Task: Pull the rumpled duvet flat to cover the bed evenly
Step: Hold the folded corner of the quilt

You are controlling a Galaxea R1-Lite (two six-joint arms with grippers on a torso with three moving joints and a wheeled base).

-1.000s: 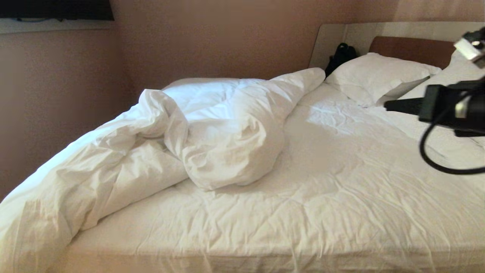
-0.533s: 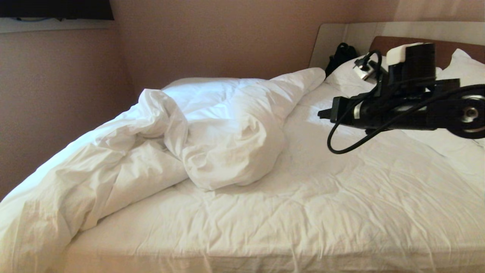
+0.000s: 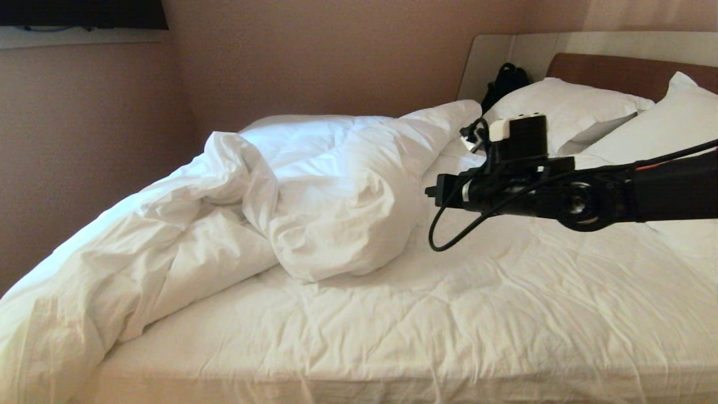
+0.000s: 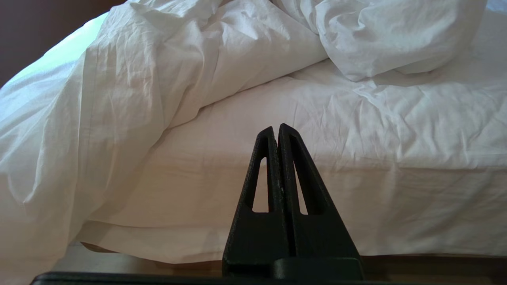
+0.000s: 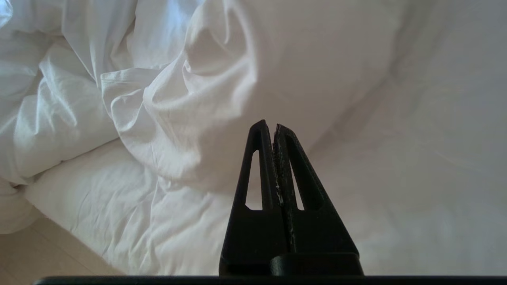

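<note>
The heap swells up in a thick rounded fold (image 3: 387,215). I therefore expect the white duvet (image 3: 316,225) to spread out wide toward the pillows when I pull it.
The white duvet (image 3: 336,185) lies bunched in a thick rumpled heap along the left half of the bed (image 3: 505,303), trailing over the near left corner. My right arm reaches in from the right above the bare sheet. Its gripper (image 3: 429,192) is shut and empty, hanging just right of the heap's bulging fold without touching it. The right wrist view has the shut gripper (image 5: 273,126) pointing at that duvet fold (image 5: 178,99). My left gripper (image 4: 276,128), also shut and empty, sits low in front of the bed's near side, where the duvet (image 4: 158,71) drapes down.
Two white pillows (image 3: 561,106) (image 3: 667,134) lean against the brown headboard (image 3: 611,70) at the far right. A black bag (image 3: 505,81) sits behind the farther pillow. A wall (image 3: 84,140) runs close along the bed's left side.
The right arm has swept in from the right edge leftward across the bed and come lower, ending beside the duvet heap. The duvet has not moved.
</note>
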